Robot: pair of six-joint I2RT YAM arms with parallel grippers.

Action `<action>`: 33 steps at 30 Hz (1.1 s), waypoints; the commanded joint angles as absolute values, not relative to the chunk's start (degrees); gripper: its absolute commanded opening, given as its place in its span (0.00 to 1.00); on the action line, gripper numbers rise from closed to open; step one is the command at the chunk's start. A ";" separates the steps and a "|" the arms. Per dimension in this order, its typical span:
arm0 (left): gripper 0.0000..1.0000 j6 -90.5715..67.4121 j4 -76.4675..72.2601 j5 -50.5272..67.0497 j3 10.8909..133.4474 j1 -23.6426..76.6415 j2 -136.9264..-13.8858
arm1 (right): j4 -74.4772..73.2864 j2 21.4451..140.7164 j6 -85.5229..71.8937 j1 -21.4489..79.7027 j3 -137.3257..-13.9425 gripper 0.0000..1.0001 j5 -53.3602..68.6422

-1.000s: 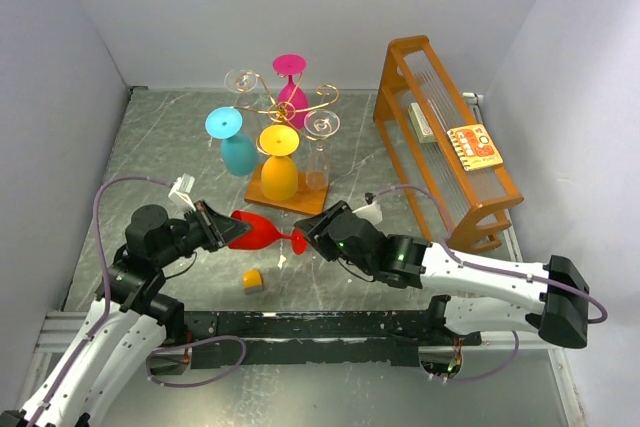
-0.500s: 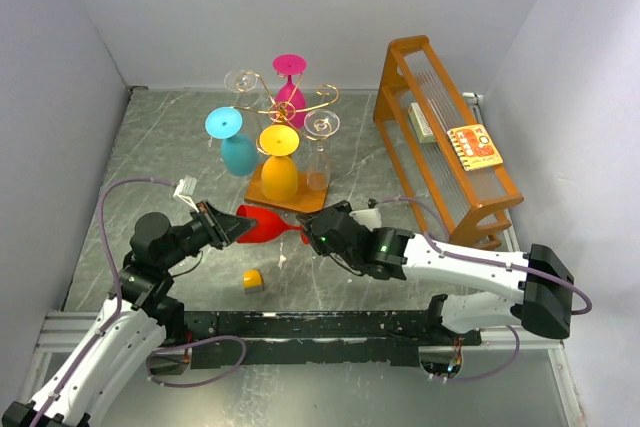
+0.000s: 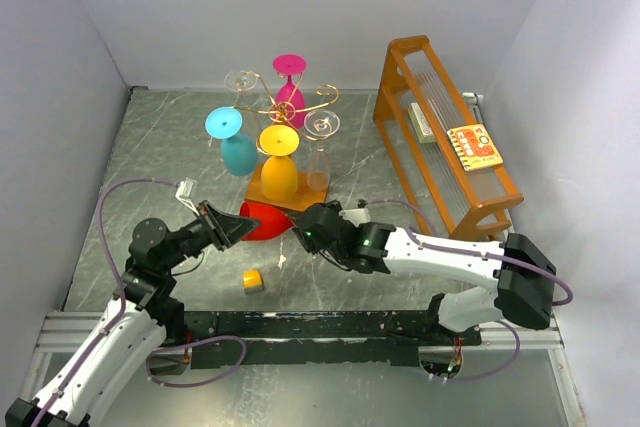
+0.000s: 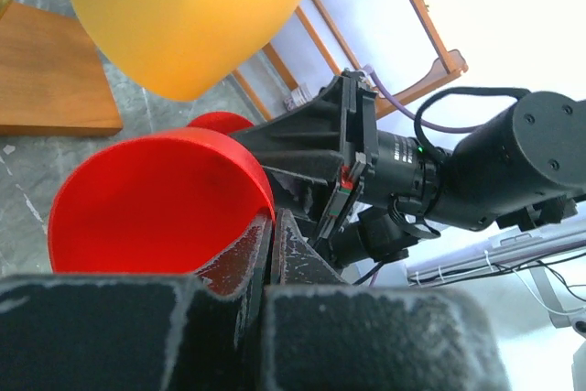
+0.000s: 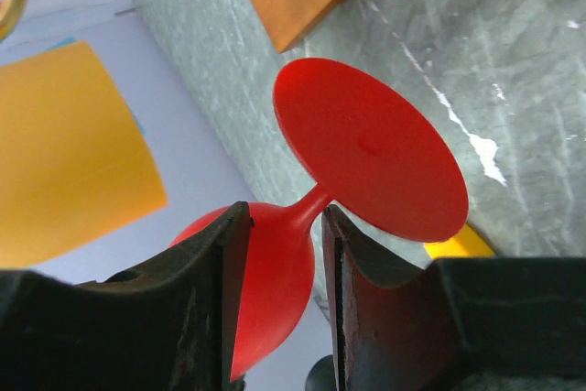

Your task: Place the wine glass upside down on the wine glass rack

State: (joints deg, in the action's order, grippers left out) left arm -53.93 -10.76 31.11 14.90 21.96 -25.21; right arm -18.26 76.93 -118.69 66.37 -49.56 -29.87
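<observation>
The red glass's rim (image 4: 260, 177) is in my left gripper, so my right gripper should first take the glass's stem and turn the foot (image 5: 368, 146) up. Then my left gripper should take the glass's foot.
The red wine glass (image 3: 263, 220) is held on its side well above the table, in front of the rack's wooden base (image 3: 297, 198). My left gripper (image 3: 231, 228) is shut on its rim, pinching the bowl wall (image 4: 156, 199) between the fingers. My right gripper (image 3: 303, 231) straddles the stem and the narrow end of the bowl (image 5: 275, 263), with the jaws apart and the red foot (image 5: 366, 148) just beyond the fingertips. The gold wire rack (image 3: 291, 105) holds a yellow glass (image 3: 279, 165), a blue glass (image 3: 237, 144), a pink glass (image 3: 290, 87) and clear glasses, all upside down.
A tall orange slatted frame (image 3: 440, 137) stands at the right with a small card on it. A small yellow block (image 3: 253, 280) lies on the table below the red glass. The hanging yellow glass (image 4: 183, 16) is close above the red one.
My right gripper has slid left along the red glass, from its foot to the stem. Both grippers and the glass have moved slightly toward the rack's base.
</observation>
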 commanded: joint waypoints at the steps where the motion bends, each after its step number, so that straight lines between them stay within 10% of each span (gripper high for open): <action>1: 0.07 -55.68 -16.04 35.45 13.94 22.24 -22.63 | -15.20 78.26 -118.92 65.29 -51.09 0.37 -30.64; 17: 0.10 -54.51 -6.09 40.51 14.53 22.24 -19.23 | -10.44 78.89 -117.23 64.93 -49.38 0.00 -29.27; 27: 0.67 -45.65 10.40 35.27 23.19 22.24 -24.09 | -20.11 71.64 -117.08 64.80 -45.87 0.00 -37.94; 33: 0.80 -41.15 15.60 34.89 26.77 22.24 -27.97 | -26.80 66.56 -111.41 64.84 -42.24 0.00 -46.92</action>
State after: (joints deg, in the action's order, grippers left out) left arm -45.74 10.31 35.53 24.27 21.96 -26.68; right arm -20.45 69.41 -116.55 64.79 -44.64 -37.43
